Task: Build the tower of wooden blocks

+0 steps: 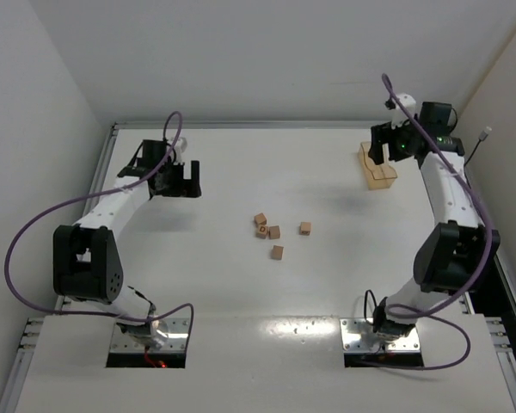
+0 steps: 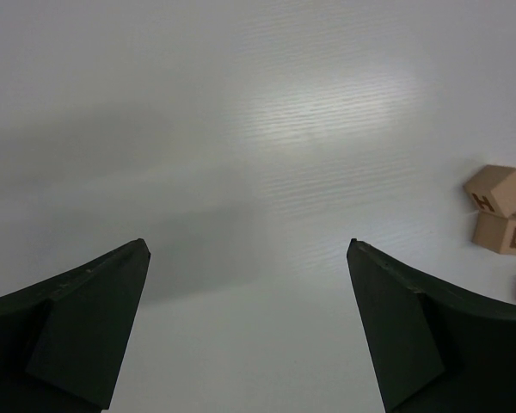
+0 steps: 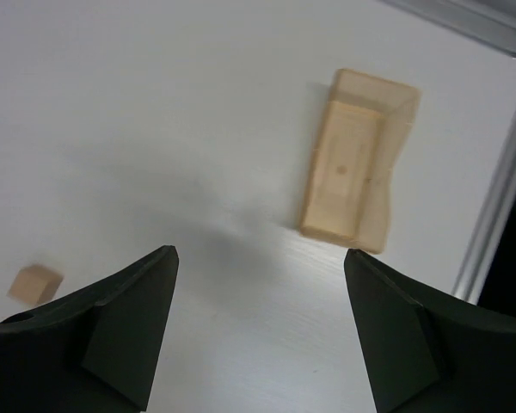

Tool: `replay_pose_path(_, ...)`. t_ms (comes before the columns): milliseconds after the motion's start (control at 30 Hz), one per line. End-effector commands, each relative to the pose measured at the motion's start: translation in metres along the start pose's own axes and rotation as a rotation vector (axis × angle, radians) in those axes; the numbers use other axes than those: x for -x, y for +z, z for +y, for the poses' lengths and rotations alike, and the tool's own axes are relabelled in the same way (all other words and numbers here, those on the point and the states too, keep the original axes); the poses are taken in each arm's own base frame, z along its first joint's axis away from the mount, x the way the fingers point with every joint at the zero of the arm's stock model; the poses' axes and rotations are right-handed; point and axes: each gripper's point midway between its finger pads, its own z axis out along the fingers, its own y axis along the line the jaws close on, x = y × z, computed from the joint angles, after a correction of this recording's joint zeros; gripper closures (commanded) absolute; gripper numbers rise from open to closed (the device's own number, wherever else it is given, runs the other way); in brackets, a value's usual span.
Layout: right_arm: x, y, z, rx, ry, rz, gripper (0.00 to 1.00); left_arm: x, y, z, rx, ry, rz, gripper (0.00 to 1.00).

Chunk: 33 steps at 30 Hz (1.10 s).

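The block marked H sits crooked against the block marked D [image 2: 499, 213]. My left gripper should grip the H block [image 1: 260, 219] and straighten it clear of D before I stack.
Several small tan wood blocks lie loose at mid-table: a tight cluster [image 1: 267, 229], one block to its right [image 1: 305, 228] and one nearer [image 1: 278, 252]. No tower stands. My left gripper [image 1: 186, 182] is open and empty, hovering well to the left of them. In the left wrist view its jaws [image 2: 249, 245] frame bare table, with blocks marked H [image 2: 497, 189] and D [image 2: 503, 232] at the right edge. My right gripper [image 1: 378, 148] is open and empty at the far right, by the tray. The right wrist view [image 3: 260, 251] shows one block [image 3: 34, 284] at the lower left.
A translucent tan plastic tray [image 1: 378, 168] lies at the far right near the back; it looks empty in the right wrist view [image 3: 357, 168]. White walls enclose the table on the left, back and right. A metal rail [image 3: 499, 198] runs along the right edge.
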Motion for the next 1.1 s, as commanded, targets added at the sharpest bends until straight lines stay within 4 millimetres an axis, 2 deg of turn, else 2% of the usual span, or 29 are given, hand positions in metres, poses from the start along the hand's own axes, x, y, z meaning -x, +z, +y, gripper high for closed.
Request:
replay_pose_path(0, -0.027, -0.004, 0.070, 0.219, -0.128, 0.046, 0.25, 0.004, -0.020, -0.053, -0.135, 0.148, -0.055, 0.01)
replay_pose_path(33, -0.041, -0.010, 0.081, 0.235, -0.127, 0.064, 0.25, 0.004, -0.026, -0.062, -0.142, 0.170, -0.062, 0.01)
replay_pose_path(100, -0.057, -0.015, 0.092, 0.242, -0.149, 0.088, 0.23, -0.005, -0.029, -0.079, -0.155, 0.235, -0.060, 0.01)
replay_pose_path(133, -0.068, -0.014, 0.100, 0.254, -0.145, 0.096, 0.22, -0.012, -0.030, -0.101, -0.190, 0.296, -0.053, 0.01)
replay_pose_path(200, -0.072, -0.023, 0.106, 0.245, -0.144, 0.087, 0.22, -0.025, -0.036, -0.120, -0.220, 0.350, -0.026, 0.01)
replay_pose_path(233, -0.083, -0.023, 0.108, 0.235, -0.111, 0.102, 0.20, -0.034, -0.039, -0.137, -0.248, 0.405, -0.011, 0.02)
replay_pose_path(267, -0.086, -0.024, 0.107, 0.218, -0.100, 0.104, 0.20, -0.042, -0.041, -0.144, -0.265, 0.436, 0.005, 0.04)
replay_pose_path(300, -0.084, -0.029, 0.106, 0.199, -0.094, 0.087, 0.20, -0.046, -0.039, -0.150, -0.266, 0.454, 0.014, 0.04)
replay_pose_path(333, -0.090, -0.029, 0.107, 0.188, -0.072, 0.089, 0.20, -0.055, -0.038, -0.162, -0.280, 0.487, 0.029, 0.07)
replay_pose_path(367, -0.094, -0.031, 0.106, 0.172, -0.060, 0.098, 0.20, -0.059, -0.036, -0.166, -0.276, 0.504, 0.037, 0.09)
replay_pose_path(467, -0.099, -0.032, 0.108, 0.161, -0.019, 0.103, 0.20, -0.056, -0.028, -0.185, -0.289, 0.537, 0.029, 0.16)
replay_pose_path(533, -0.101, -0.030, 0.109, 0.159, 0.005, 0.104, 0.20, -0.060, -0.016, -0.190, -0.290, 0.536, 0.054, 0.22)
replay_pose_path(567, -0.101, -0.030, 0.109, 0.158, 0.016, 0.104, 0.20, -0.064, -0.015, -0.200, -0.306, 0.556, 0.061, 0.23)
replay_pose_path(667, -0.101, -0.030, 0.110, 0.157, 0.041, 0.106, 0.20, -0.070, 0.001, -0.207, -0.276, 0.574, 0.078, 0.26)
replay_pose_path(800, -0.097, -0.027, 0.109, 0.156, 0.063, 0.109, 0.20, -0.065, 0.016, -0.211, -0.258, 0.553, 0.057, 0.29)
replay_pose_path(867, -0.093, -0.026, 0.109, 0.151, 0.075, 0.093, 0.20, -0.057, 0.017, -0.214, -0.253, 0.552, 0.042, 0.36)
replay_pose_path(933, -0.093, -0.026, 0.109, 0.151, 0.075, 0.092, 0.20, -0.059, 0.025, -0.215, -0.250, 0.553, 0.052, 0.36)
replay_pose_path(967, -0.091, -0.025, 0.106, 0.140, 0.072, 0.086, 0.20, -0.050, 0.023, -0.220, -0.256, 0.550, 0.030, 0.36)
replay_pose_path(1000, -0.091, -0.025, 0.106, 0.140, 0.072, 0.086, 0.20, -0.054, 0.028, -0.218, -0.252, 0.561, 0.045, 0.38)
replay_pose_path(1067, -0.098, -0.019, 0.107, 0.146, 0.079, 0.110, 0.20, -0.048, 0.033, -0.224, -0.253, 0.560, 0.039, 0.38)
